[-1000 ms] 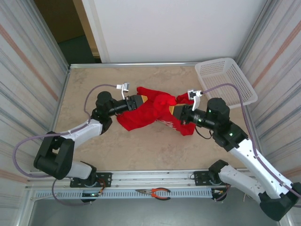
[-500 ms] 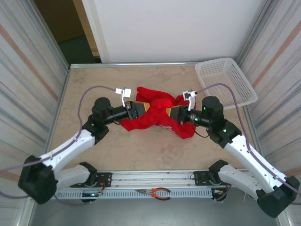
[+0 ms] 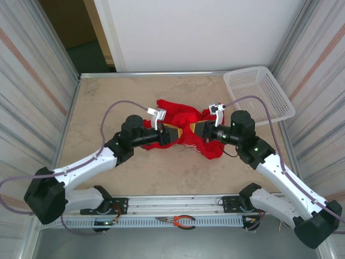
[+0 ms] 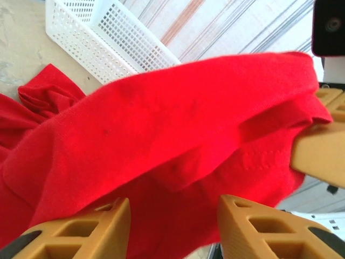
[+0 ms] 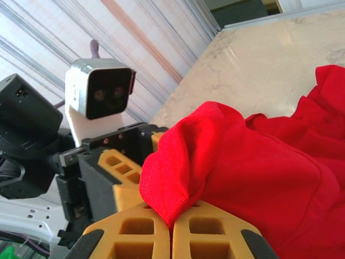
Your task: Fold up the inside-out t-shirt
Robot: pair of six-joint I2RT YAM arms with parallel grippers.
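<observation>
My right gripper is pinching a bunched fold of the t-shirt [image 5: 175, 172], so my left gripper needs to hold its draped part [image 4: 172, 218] while my right gripper grips it anew.
The inside-out t-shirt [image 3: 180, 116] is a bunched red heap in the middle of the table. My right gripper [image 3: 195, 131] comes in from the right, shut on a fold of its edge; the red cloth [image 5: 259, 167] rises out of the closed right gripper [image 5: 171, 216]. My left gripper [image 3: 171, 135] faces it from the left, almost touching. In the left wrist view the left gripper [image 4: 172, 208] stands open, with the shirt [image 4: 161, 118] draped over and between its orange fingers [image 4: 81, 232]. I can see a bit of white print on the shirt.
A white mesh basket [image 3: 259, 91] stands at the back right corner, and shows behind the cloth as the basket [image 4: 108, 38]. Orange-handled pliers [image 3: 180, 220] lie on the rail at the near edge. Striped walls close both sides.
My left arm has swung right and nearer, bringing its gripper up against the right one. The shirt is bunched tighter between them. The right gripper has stayed shut on the cloth.
</observation>
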